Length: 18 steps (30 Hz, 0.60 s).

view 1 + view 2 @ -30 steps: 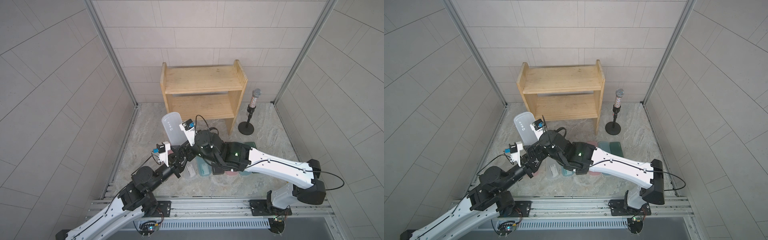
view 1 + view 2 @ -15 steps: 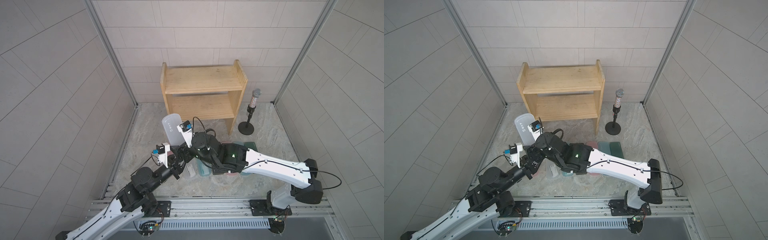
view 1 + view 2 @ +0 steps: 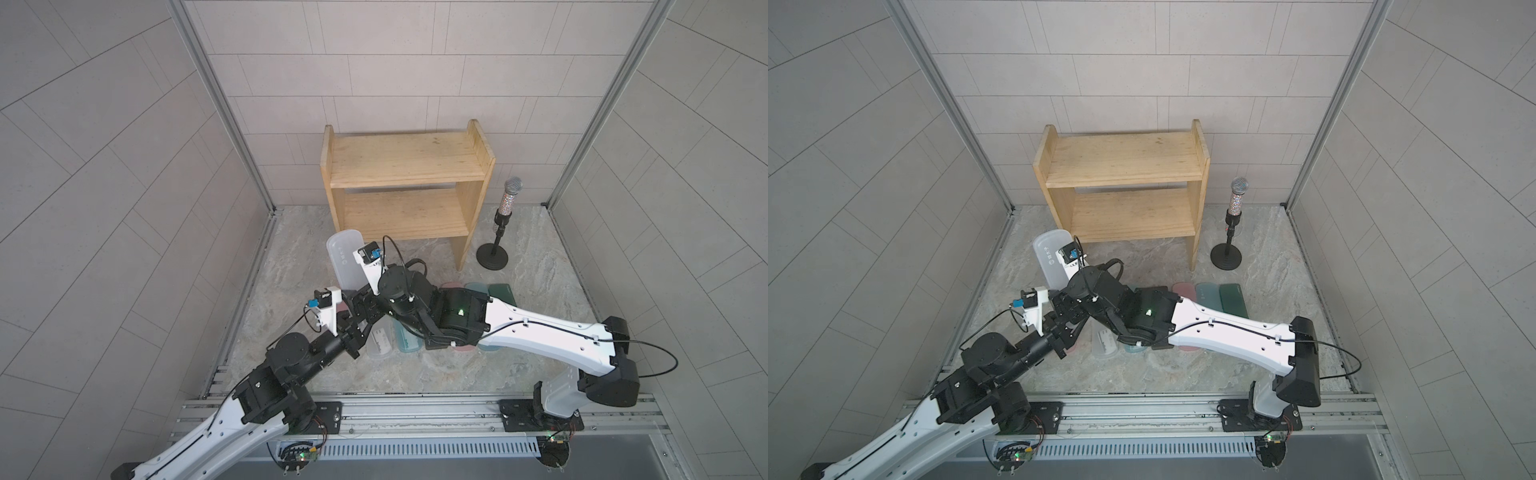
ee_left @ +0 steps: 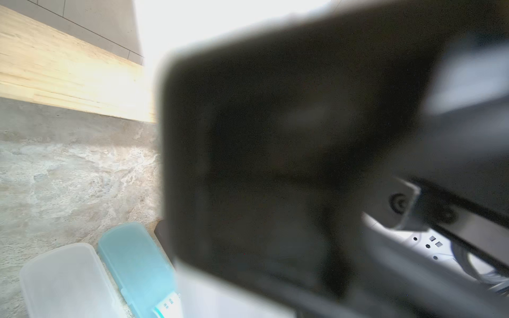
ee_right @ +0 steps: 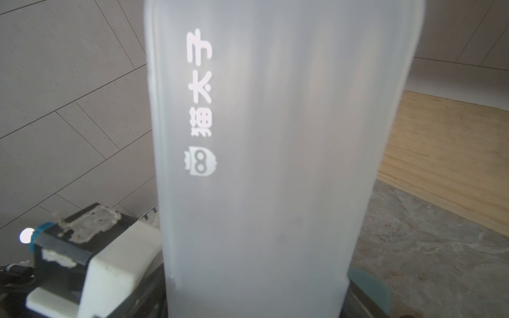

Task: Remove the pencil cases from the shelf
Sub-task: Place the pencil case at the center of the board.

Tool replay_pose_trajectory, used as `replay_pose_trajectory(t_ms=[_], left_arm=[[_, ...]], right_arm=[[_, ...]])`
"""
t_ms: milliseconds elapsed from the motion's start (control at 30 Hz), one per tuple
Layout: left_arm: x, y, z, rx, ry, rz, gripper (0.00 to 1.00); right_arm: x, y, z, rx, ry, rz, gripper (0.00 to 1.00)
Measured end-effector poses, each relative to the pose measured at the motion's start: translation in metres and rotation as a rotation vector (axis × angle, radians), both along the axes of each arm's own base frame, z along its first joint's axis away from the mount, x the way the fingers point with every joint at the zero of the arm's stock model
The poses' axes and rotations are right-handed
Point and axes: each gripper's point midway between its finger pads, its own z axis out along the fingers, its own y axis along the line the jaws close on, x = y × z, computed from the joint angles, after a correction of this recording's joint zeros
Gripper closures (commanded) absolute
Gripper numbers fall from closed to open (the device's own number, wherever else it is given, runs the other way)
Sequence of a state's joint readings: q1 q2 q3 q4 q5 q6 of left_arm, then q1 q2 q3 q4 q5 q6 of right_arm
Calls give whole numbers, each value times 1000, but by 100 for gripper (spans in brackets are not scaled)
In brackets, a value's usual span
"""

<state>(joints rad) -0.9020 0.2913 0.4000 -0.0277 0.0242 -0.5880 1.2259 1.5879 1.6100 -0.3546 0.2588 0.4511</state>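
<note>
The robot's two grippers are both holding the frosted pencil case's lower end (image 3: 350,281), so next the left gripper lets go and moves away before the right gripper sets the pencil case down on free floor (image 3: 297,281).
A frosted white pencil case (image 3: 343,259) (image 3: 1050,259) stands tilted in the air in front of the shelf's (image 3: 405,162) left leg. Its lower end disappears between both grippers. My left gripper (image 3: 359,322) is shut on that end from below. My right gripper (image 3: 365,297) straddles the case across its width, and the case (image 5: 275,137) fills the right wrist view and hides the jaws. Both shelf boards show bare wood. Several pencil cases lie on the floor: frosted (image 3: 380,340), light blue (image 3: 405,338), pink (image 3: 1182,291), light blue (image 3: 1207,295), dark green (image 3: 1232,297).
A glittery microphone (image 3: 503,224) on a black stand is right of the shelf. The right arm (image 3: 540,332) lies across the row of floor cases. In the left wrist view, the right arm's dark body blocks most of the picture beside a frosted case (image 4: 63,280) and a light blue case (image 4: 137,264).
The right gripper has slid left toward the left gripper and its jaws have narrowed around the raised frosted case. The case has shifted slightly right.
</note>
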Motion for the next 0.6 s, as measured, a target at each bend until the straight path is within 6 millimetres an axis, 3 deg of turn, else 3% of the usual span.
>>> replay_pose_trajectory(t_ms=[233,500,600], left_arm=[[-1,3,1,-8,3,6,96],[-4,5,-4,6,13,2,96],[-4,5,-4,7,14,-1,96]], right_arm=[[0,2,-2,4,1,3,6],[-3,6,-23,-10,16,17,7],[-4,7,-23,-4,20,22,13]])
